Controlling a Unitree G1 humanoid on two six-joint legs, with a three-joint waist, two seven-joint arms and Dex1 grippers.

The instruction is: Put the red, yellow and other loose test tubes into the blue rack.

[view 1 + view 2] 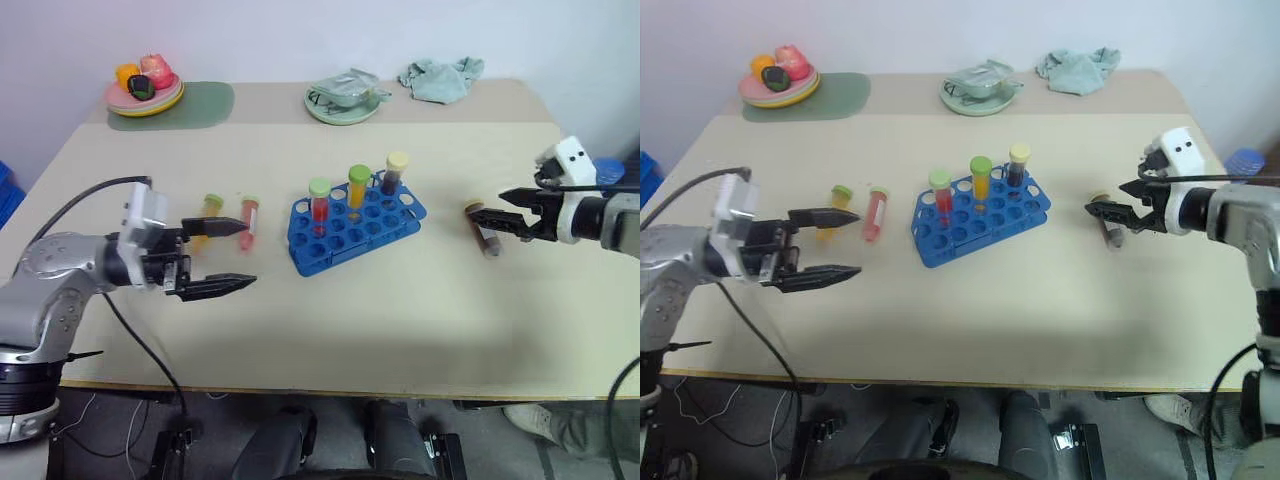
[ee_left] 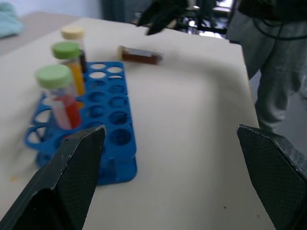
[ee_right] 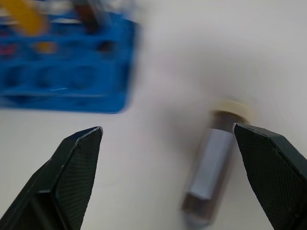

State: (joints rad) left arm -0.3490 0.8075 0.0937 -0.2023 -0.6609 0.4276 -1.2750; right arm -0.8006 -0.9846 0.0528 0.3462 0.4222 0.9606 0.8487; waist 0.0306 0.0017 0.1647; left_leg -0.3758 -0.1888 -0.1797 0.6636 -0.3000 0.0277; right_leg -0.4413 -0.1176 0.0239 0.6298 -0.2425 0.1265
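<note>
My right gripper is open above the brown tube, which lies clear of the blue rack, so I should keep lowering until the fingers close below its cap.
The blue rack stands mid-table with three capped tubes upright in it, holding red, orange and dark liquid. Left of it lie a yellow tube and a red tube. My left gripper is open, pointing toward the rack, with one fingertip crossing in front of the red tube. A brown tube lies right of the rack. My right gripper hangs open just over it, and the tube shows between its fingers with nothing gripped.
At the back of the table stand a plate of toy fruit on a green mat, a green dish and a crumpled cloth. A person's legs are beside the table's near edge.
</note>
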